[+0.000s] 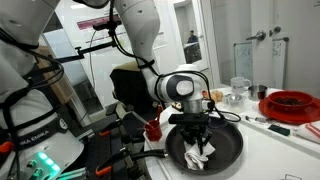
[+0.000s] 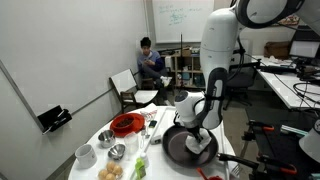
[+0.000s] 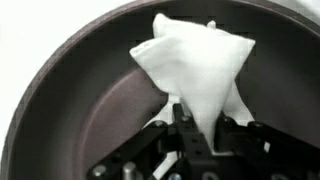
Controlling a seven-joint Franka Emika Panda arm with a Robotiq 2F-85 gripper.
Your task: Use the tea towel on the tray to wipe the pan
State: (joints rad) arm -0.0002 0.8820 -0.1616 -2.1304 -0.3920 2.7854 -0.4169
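Note:
My gripper has the tea towel close to the pan's rim (image 1: pixel 197 173), so next I turn back and sweep it across the open pan's bottom (image 1: pixel 226 146).
A dark round pan (image 1: pixel 225 145) sits on the white table; it shows in both exterior views (image 2: pixel 175 148) and fills the wrist view (image 3: pixel 70 110). My gripper (image 1: pixel 198 143) reaches down into the pan and is shut on a white tea towel (image 3: pixel 195 60). The towel hangs from the jaws (image 3: pixel 197 128) and spreads over the pan's floor. It also shows as a white patch in the pan in both exterior views (image 1: pixel 197 156) (image 2: pixel 197 146). The table is clearly in view under the pan in both exterior views.
A red bowl-like dish (image 1: pixel 290 103) and a glass (image 1: pixel 240 88) stand at the far side of the table. A red dish (image 2: pixel 126 124), small bowls and cups (image 2: pixel 86 154) lie beside the pan. A person (image 2: pixel 150 62) sits in the background.

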